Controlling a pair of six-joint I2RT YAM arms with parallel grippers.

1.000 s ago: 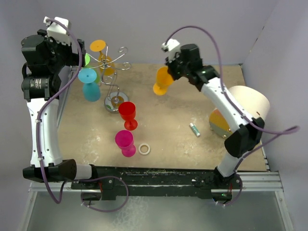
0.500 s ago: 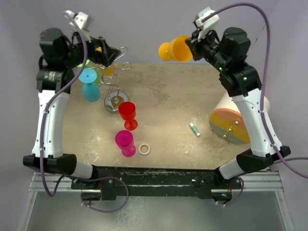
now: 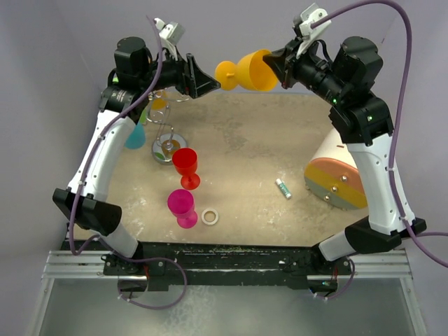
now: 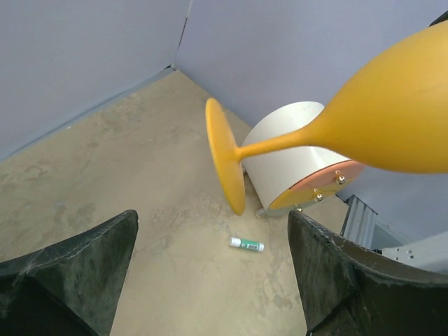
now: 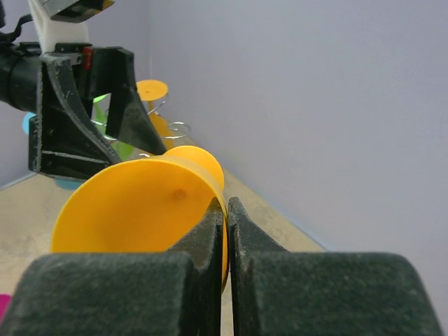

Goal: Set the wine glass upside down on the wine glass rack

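My right gripper should pass the foot to my left gripper, since my right gripper holds the orange wine glass by its rim, far from the rack.
My right gripper is shut on the rim of an orange wine glass and holds it sideways high above the table, foot pointing left. In the right wrist view the fingertips pinch the glass rim. My left gripper is open, just left of the glass foot. In the left wrist view the foot hangs ahead of the spread fingers, untouched. The wire wine glass rack stands at the back left, largely hidden by my left arm, with another orange glass hanging on it.
A red glass and a pink glass stand upright mid-table, a white ring beside them. A cyan glass is by the rack. A green tube and a white drum with an orange face lie at the right.
My right arm has lifted the orange glass and turned it sideways, foot to the left. My left arm has swung right from the rack up to the glass foot.
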